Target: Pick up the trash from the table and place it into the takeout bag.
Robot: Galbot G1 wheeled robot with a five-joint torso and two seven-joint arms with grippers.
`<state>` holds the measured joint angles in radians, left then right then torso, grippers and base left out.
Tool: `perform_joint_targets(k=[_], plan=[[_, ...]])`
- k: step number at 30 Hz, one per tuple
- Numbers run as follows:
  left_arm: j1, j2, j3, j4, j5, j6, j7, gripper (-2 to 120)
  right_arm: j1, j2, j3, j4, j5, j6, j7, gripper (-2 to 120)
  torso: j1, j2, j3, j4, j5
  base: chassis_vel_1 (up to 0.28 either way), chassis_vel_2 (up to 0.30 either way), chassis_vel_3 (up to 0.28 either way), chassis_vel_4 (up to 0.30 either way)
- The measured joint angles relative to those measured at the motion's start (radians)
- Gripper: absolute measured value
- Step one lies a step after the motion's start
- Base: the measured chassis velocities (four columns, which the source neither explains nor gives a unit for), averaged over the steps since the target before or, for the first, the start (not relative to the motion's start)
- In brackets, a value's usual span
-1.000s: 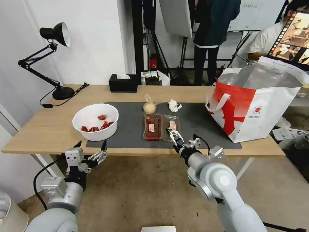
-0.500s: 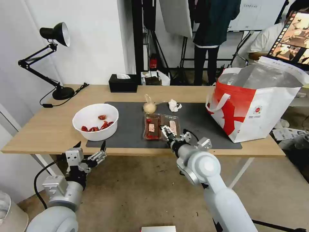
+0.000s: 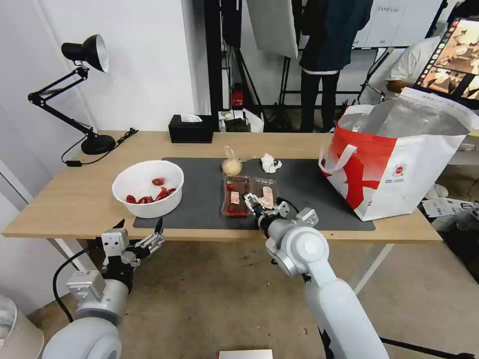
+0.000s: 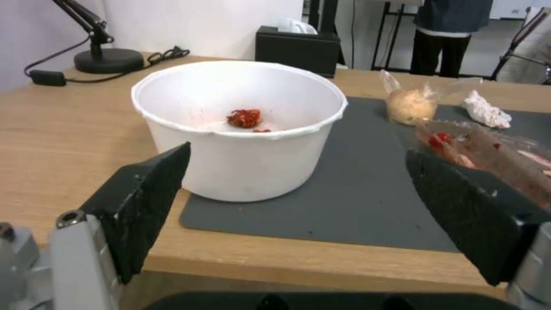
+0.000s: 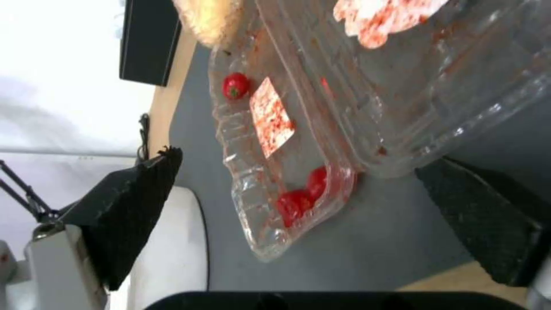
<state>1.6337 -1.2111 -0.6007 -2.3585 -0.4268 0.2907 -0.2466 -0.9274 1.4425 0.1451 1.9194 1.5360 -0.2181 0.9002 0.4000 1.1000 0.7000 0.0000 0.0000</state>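
My gripper will make the tray's lid [image 3: 266,191] fold in close to the tray's base when I lift it, because the clear tray lies spread open along its hinge [image 3: 252,188].
The clear hinged tray [image 3: 249,194], smeared red, lies open on the dark mat [image 3: 199,199] of the table [image 3: 65,199]. My right gripper [image 3: 253,202] hangs open over the tray's near edge; in the right wrist view the tray [image 5: 344,107] lies between its black fingers [image 5: 132,206]. Behind the tray are a knotted bag [image 3: 231,164] and a crumpled tissue [image 3: 270,163]. A white bowl [image 3: 148,188] with red scraps stands at the left. My left gripper [image 3: 139,238] waits open in front of the table's front edge, facing the bowl [image 4: 241,129]. The takeout bag [image 3: 399,164] stands open at the right.
A black desk lamp [image 3: 85,55] with its cable and a black tissue box [image 3: 190,129] stand along the table's far side. People and stands are in the room behind. Bare mat lies between the tray and the takeout bag.
My right arm has swung left and forward, bringing its gripper from the tray's right near corner to over the tray's near edge. The left arm has stayed still.
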Motion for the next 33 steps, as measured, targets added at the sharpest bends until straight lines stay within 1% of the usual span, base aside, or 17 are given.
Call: perform_joint_targets(k=[6, 11, 12, 13, 14, 17, 18, 19, 21, 22, 24, 25, 27, 28, 31, 32, 33], plan=[[0.002, -0.004, 0.0, 0.001, 0.001, -0.001, 0.0, 100, -0.004, -0.005, 0.01, 0.002, -0.016, 0.004, 0.008, 100, 0.0, 0.0, 0.0, 0.0001, 0.0, 0.0, 0.0, 0.0, 0.0], [0.003, -0.004, 0.0, 0.001, 0.002, -0.003, 0.0, 100, -0.024, -0.023, 0.011, -0.002, -0.086, 0.018, -0.055, 100, 0.0, 0.0, 0.0, 0.0001, 0.0001, 0.0, 0.0, 0.0, 0.0], [0.003, -0.004, -0.001, 0.001, 0.002, -0.005, 0.0, 100, -0.03, -0.029, 0.011, -0.006, -0.127, 0.027, -0.087, 100, 0.0, 0.0, 0.0, -0.0001, 0.0001, 0.0, 0.0, 0.0, 0.0], [0.005, -0.005, 0.0, 0.001, 0.002, -0.006, 0.0, 100, -0.032, -0.036, 0.011, -0.012, -0.201, 0.044, -0.15, 100, 0.0, 0.0, 0.0, -0.0002, 0.0001, 0.0, 0.0, 0.0, 0.0], [0.005, -0.005, 0.0, 0.001, 0.002, -0.006, 0.0, 100, -0.032, -0.036, 0.011, -0.012, -0.201, 0.044, -0.15, 100, 0.0, 0.0, 0.0, -0.0002, 0.0001, 0.0, 0.0, 0.0, 0.0], [0.009, -0.007, 0.001, -0.001, 0.003, -0.01, 0.0, 100, -0.02, -0.054, 0.01, -0.023, -0.298, 0.062, -0.254, 100, 0.0, 0.0, 0.0, -0.0002, 0.0002, 0.0, 0.0, 0.0, 0.0], [0.009, -0.007, 0.001, -0.001, 0.003, -0.01, 0.0, 100, -0.02, -0.054, 0.01, -0.023, -0.298, 0.062, -0.254, 100, 0.0, 0.0, 0.0, -0.0002, 0.0002, 0.0, 0.0, 0.0, 0.0], [0.011, -0.007, 0.001, -0.004, 0.003, -0.014, 0.0, 100, -0.008, -0.069, 0.008, -0.023, -0.312, 0.063, -0.303, 100, 0.0, 0.0, 0.0, -0.0001, 0.0, 0.0, 0.0, 0.0, 0.0], [0.014, -0.007, 0.001, -0.005, 0.003, -0.02, 0.0, 100, 0.016, -0.095, -0.004, -0.016, -0.295, 0.046, -0.37, 100, 0.0, 0.0, 0.0, -0.0002, 0.0, 0.0, 0.0, 0.0, 0.0], [0.014, -0.007, 0.001, -0.005, 0.003, -0.02, 0.0, 100, 0.016, -0.095, -0.004, -0.016, -0.295, 0.046, -0.37, 100, 0.0, 0.0, 0.0, -0.0002, 0.0, 0.0, 0.0, 0.0, 0.0], [0.018, -0.007, 0.0, -0.009, 0.003, -0.025, 0.0, 100, 0.057, -0.119, -0.037, -0.021, -0.265, 0.007, -0.426, 100, 0.0, 0.0, 0.0, -0.0002, 0.0001, 0.0, 0.0, 0.0, 0.0], [0.018, -0.007, 0.0, -0.009, 0.003, -0.025, 0.0, 100, 0.057, -0.119, -0.037, -0.021, -0.265, 0.007, -0.426, 100, 0.0, 0.0, 0.0, -0.0002, 0.0001, 0.0, 0.0, 0.0, 0.0], [0.024, -0.009, -0.002, -0.014, 0.005, -0.026, 0.0, 100, 0.115, -0.12, -0.079, -0.052, -0.221, -0.032, -0.426, 100, 0.0, 0.0, 0.0, -0.0001, 0.0, 0.0, 0.0, 0.0, 0.0], [0.024, -0.009, -0.002, -0.014, 0.005, -0.026, 0.0, 100, 0.115, -0.12, -0.079, -0.052, -0.221, -0.032, -0.426, 100, 0.0, 0.0, 0.0, -0.0001, 0.0, 0.0, 0.0, 0.0, 0.0], [0.038, -0.017, -0.008, -0.025, 0.01, -0.027, 0.0, 100, 0.216, -0.077, -0.122, -0.147, -0.107, -0.111, -0.298, 100, 0.0, 0.0, 0.0, 0.0003, 0.0, 0.0, 0.0, 0.0, 0.0], [0.038, -0.017, -0.008, -0.025, 0.01, -0.027, 0.0, 100, 0.216, -0.077, -0.122, -0.147, -0.107, -0.111, -0.298, 100, 0.0, 0.0, 0.0, 0.0003, 0.0, 0.0, 0.0, 0.0, 0.0], [0.044, -0.021, -0.01, -0.029, 0.013, -0.028, 0.0, 100, 0.24, -0.056, -0.123, -0.182, -0.069, -0.127, -0.254, 100, 0.0, 0.0, 0.0, 0.0004, 0.0, 0.0, 0.0, 0.0, 0.0]])
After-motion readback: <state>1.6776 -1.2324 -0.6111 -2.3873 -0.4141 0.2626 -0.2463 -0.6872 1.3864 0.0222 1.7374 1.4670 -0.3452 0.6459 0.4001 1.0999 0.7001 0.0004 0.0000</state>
